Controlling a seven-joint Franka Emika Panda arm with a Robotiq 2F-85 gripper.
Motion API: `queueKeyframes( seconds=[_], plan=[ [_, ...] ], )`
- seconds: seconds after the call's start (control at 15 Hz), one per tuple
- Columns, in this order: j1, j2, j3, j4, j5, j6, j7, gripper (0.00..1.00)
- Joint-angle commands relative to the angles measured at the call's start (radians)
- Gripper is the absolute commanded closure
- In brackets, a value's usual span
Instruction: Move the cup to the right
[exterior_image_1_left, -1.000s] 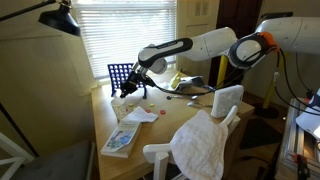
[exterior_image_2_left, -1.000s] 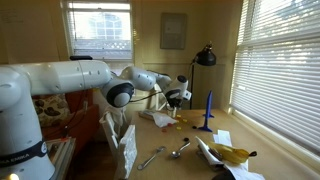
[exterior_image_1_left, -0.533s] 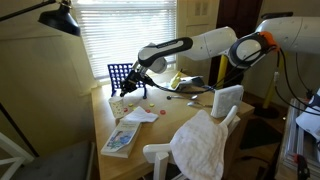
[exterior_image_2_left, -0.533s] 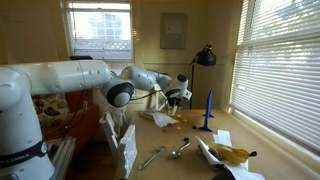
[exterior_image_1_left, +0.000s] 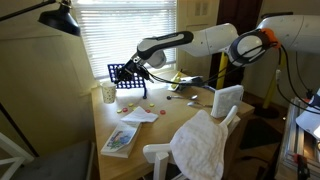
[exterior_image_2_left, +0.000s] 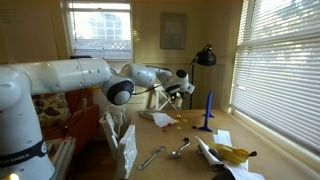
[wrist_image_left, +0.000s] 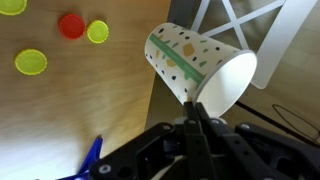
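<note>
The cup (exterior_image_1_left: 108, 93) is hanging over the table's edge by the blue grid game, so my gripper should move it back in a swing from that corner of the table toward the white cloth (exterior_image_1_left: 204, 145).
The cup (exterior_image_1_left: 108, 93) is small and whitish with coloured specks. It hangs tilted at the table's far corner, beside the blue grid game (exterior_image_1_left: 119, 72). In the wrist view the cup (wrist_image_left: 195, 62) fills the middle, its open mouth turned toward me, over the table's edge. My gripper (wrist_image_left: 191, 108) has its two fingers pressed together on the near rim of the cup. In an exterior view the gripper (exterior_image_1_left: 120, 80) is raised above the table. The gripper also shows in the other exterior view (exterior_image_2_left: 182, 90), where the cup hangs just below the fingers.
Yellow discs (wrist_image_left: 30, 62) and a red disc (wrist_image_left: 71, 25) lie on the wooden table (exterior_image_1_left: 150, 130). A booklet (exterior_image_1_left: 120, 140), a white cloth on a chair (exterior_image_1_left: 200, 142), a white rounded box (exterior_image_1_left: 228, 98), a black lamp (exterior_image_1_left: 60, 18) and a spoon (exterior_image_2_left: 180, 150) are around.
My gripper has risen from near the table top. The cup has come out to the side of the grid game, toward the table's corner.
</note>
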Motion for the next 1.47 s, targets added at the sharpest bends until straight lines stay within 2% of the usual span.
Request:
queueKeyframes(
  seconds=[0.0, 0.27, 0.53, 0.8, 1.0, 1.13, 1.2, 1.4],
  plan=[
    [0.033, -0.095, -0.172, -0.089, 0.015, -0.046, 0.269, 0.99],
    [0.109, -0.162, -0.339, -0.136, -0.003, -0.119, 0.57, 0.99],
    [0.183, -0.217, -0.41, -0.178, -0.036, -0.291, 0.79, 0.99],
    [0.247, -0.292, -0.427, -0.243, -0.021, -0.477, 0.939, 0.99],
    [0.284, -0.342, -0.407, -0.289, -0.024, -0.551, 0.86, 0.99],
    [0.312, -0.382, -0.413, -0.331, -0.035, -0.508, 0.795, 0.99],
    [0.295, -0.3, -0.411, -0.223, -0.019, -0.528, 0.848, 0.99],
    [0.303, -0.31, -0.411, -0.231, -0.019, -0.527, 0.845, 0.97]
  ],
)
